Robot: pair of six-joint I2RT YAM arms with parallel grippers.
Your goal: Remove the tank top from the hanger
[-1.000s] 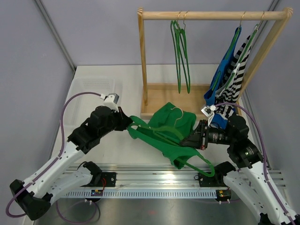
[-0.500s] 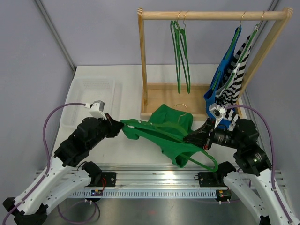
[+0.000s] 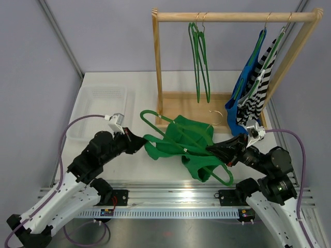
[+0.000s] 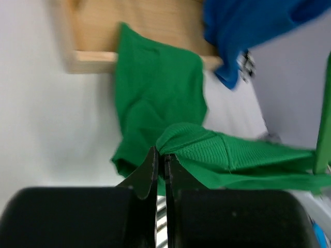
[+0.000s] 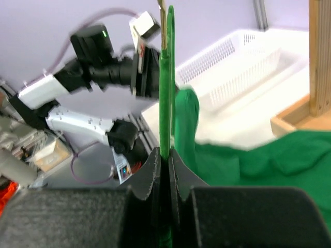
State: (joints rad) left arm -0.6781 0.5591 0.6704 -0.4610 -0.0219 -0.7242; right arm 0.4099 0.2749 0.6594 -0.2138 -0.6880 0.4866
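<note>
The green tank top (image 3: 193, 152) still has the hanger running through it, so my left gripper should hold the strap (image 3: 154, 146) down low while my right gripper lifts the hanger out.
The green tank top (image 3: 192, 135) lies bunched on the table in front of the rack base, with a strap pulled left. My left gripper (image 3: 140, 140) is shut on that strap, also seen in the left wrist view (image 4: 217, 150), where the jaws (image 4: 160, 155) pinch the ribbed fabric. My right gripper (image 3: 214, 151) is shut on the green hanger (image 3: 155, 124), gripping its bar (image 5: 166, 77). The hanger's left end sticks out bare above the top, and its right end loops out at the front. Its metal hook (image 3: 217, 117) points toward the rack.
A wooden rack (image 3: 158, 62) stands behind, holding empty green hangers (image 3: 199, 57) and blue and striped garments (image 3: 253, 88). A white basket (image 3: 101, 98) sits at the left, and the metal rail (image 3: 170, 199) runs along the front.
The hanger's left end has come out of the tank top's strap and now stands bare above it. My left gripper moved slightly right with the strap. My right wrist tilted and drew back.
</note>
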